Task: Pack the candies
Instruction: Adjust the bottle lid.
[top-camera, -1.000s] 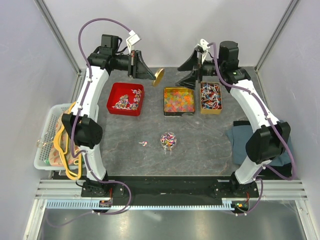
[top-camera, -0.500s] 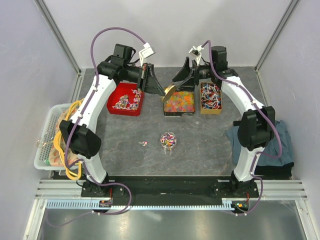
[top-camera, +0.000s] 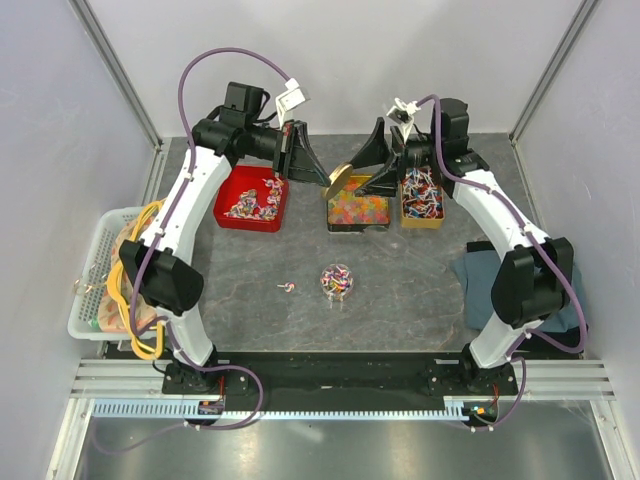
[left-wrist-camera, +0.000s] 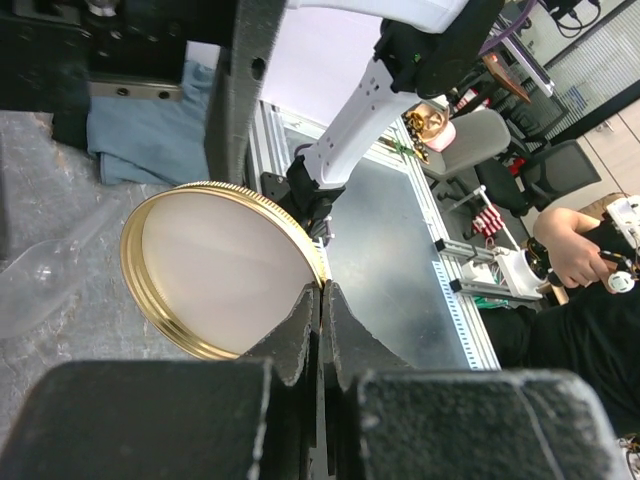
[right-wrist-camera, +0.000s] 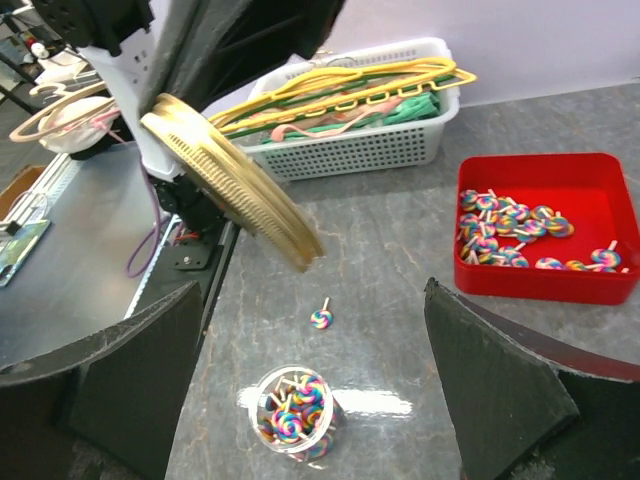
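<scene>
The gold jar lid lies slanted across my left gripper's fingers. I should hold the lid's far edge with my right gripper and turn it before gripping again.
My left gripper is shut on the rim of a gold jar lid and holds it tilted in the air above the back of the table. The left wrist view shows its fingertips pinched on the lid. My right gripper is open and empty, just right of the lid. Between its jaws in the right wrist view, a clear open jar holds rainbow swirl candies on sticks, and one loose candy lies nearby. The jar and the loose candy sit mid-table.
A red tray with more candies is back left. A gold tin of gummies and a tin of stick candies are back right. A white basket of hangers stands left. A blue cloth lies right.
My left arm has carried the lid forward and right, to above the gummy tin. My right gripper has moved a little toward the front, still open.
</scene>
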